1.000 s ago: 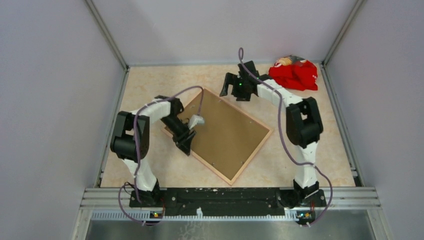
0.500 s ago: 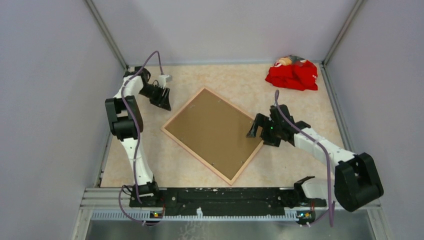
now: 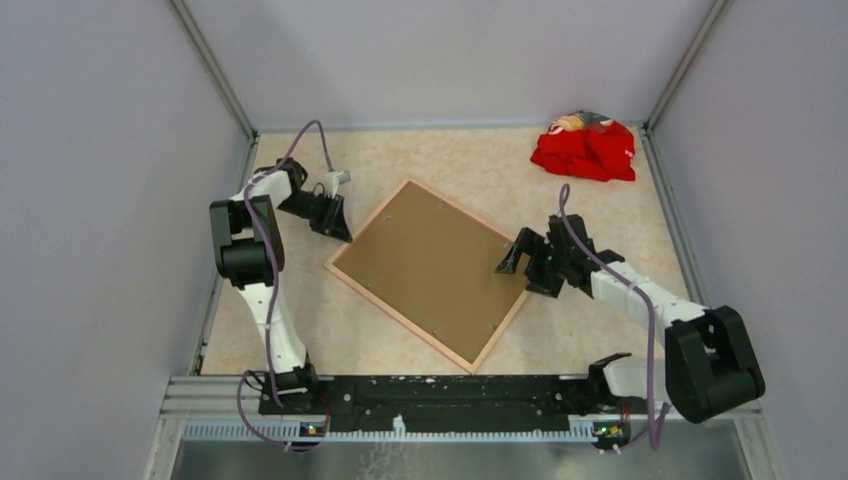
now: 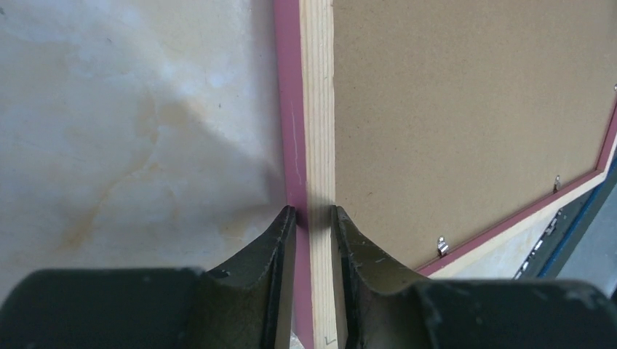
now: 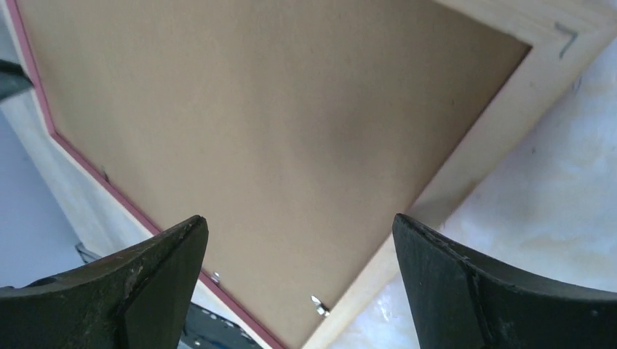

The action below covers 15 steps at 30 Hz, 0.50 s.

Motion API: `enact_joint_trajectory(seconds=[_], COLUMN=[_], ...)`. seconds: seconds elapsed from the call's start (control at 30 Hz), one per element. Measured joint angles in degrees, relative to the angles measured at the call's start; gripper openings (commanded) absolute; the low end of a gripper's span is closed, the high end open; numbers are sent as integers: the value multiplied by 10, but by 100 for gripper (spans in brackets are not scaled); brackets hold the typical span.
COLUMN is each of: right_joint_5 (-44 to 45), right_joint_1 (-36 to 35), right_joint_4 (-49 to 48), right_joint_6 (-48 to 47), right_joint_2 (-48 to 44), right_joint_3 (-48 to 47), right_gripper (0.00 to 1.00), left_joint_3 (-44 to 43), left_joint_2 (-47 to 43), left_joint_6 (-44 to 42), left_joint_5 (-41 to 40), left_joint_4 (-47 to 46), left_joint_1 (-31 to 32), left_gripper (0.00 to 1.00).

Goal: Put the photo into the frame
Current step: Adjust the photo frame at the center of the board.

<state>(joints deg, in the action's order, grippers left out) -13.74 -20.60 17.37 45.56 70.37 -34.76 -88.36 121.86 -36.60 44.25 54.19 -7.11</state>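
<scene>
The robot's left gripper is closed on the frame's rail (image 3: 358,231), so it should shift the frame a little before the right gripper reaches across to the clip on that rail (image 3: 388,217).
The frame (image 3: 399,318) lies back-up on the table, pale wood rails with a pink outer edge, and a brown backing board (image 3: 430,265) fills it. The photo is hidden. My left gripper (image 3: 338,222) is at the frame's left edge. In the left wrist view, the left gripper (image 4: 314,212) is shut on the frame's rail (image 4: 316,109), one finger on the pink side and one on the board side. My right gripper (image 3: 512,262) is open at the frame's right edge. In the right wrist view, the right gripper (image 5: 297,218) is spread wide over the board, near the rail (image 5: 484,145).
A crumpled red cloth (image 3: 588,148) lies at the far right corner. Small metal clips (image 4: 441,246) (image 5: 318,306) hold the board at the frame's inner edge. Grey walls close in the table on three sides.
My left gripper has moved from over the frame to the frame's left edge and closed on the rail. The right gripper has moved from the far side to the right edge. The frame has shifted slightly.
</scene>
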Motion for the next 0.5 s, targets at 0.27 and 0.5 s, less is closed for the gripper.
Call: enact_joint_trajectory(seconds=[0.27, 0.5], right_joint_5=[-14, -5], right_joint_1=[68, 91], right_joint_4=[-29, -5], right_joint_6=[-45, -97], right_joint_2=[116, 189], right_joint_3=[-74, -167], right_gripper=[99, 99], left_joint_3=[106, 186], left_joint_2=[-61, -104], left_joint_6=[-21, -43], left_joint_5=[11, 25], left_joint_4=[-21, -15], left_joint_1=[-1, 0], left_gripper=[28, 32])
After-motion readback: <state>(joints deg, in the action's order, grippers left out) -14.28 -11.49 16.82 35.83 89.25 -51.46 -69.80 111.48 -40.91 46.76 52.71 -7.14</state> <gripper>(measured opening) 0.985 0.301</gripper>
